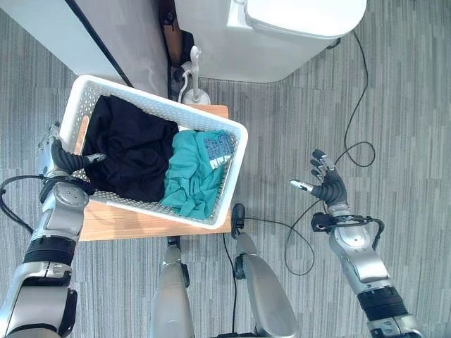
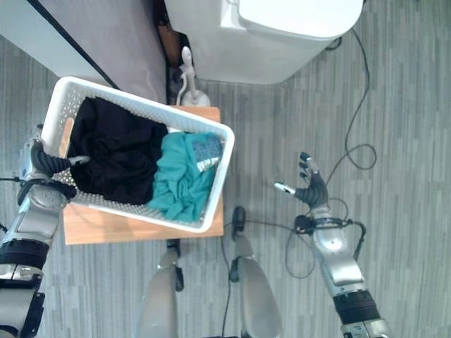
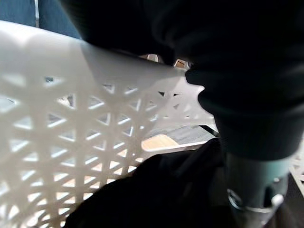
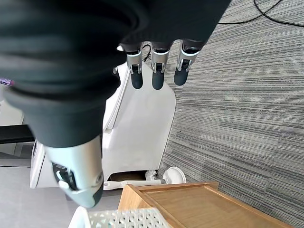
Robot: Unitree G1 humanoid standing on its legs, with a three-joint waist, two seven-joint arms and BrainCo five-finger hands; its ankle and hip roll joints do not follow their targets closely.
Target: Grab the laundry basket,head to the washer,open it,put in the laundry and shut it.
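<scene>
My gripper will make the teal clothes (image 1: 192, 173) slump toward the laundry basket's low end when it tilts the laundry basket, because the clothes lie in a loose heap below the laundry basket's open rim (image 1: 236, 169).
A white lattice laundry basket (image 1: 162, 102) sits askew on a low wooden table (image 1: 127, 222). It holds a black garment (image 1: 134, 148) and teal clothes (image 1: 190, 176). My left hand (image 1: 60, 160) is open at the basket's left rim, thumb (image 3: 251, 180) inside against the black cloth and the fingers outside the wall (image 3: 71, 118). My right hand (image 1: 328, 184) hangs open in the air over the carpet, well to the right of the basket, touching nothing; its straight fingers (image 4: 156, 76) point toward the white toilet (image 4: 142, 123). The toilet (image 1: 282, 28) stands ahead with its lid down.
A white brush in a round holder (image 1: 194, 84) stands on the floor between the table and the toilet. A grey panel (image 1: 106, 35) rises at the far left. Grey carpet (image 1: 394, 105) stretches to the right.
</scene>
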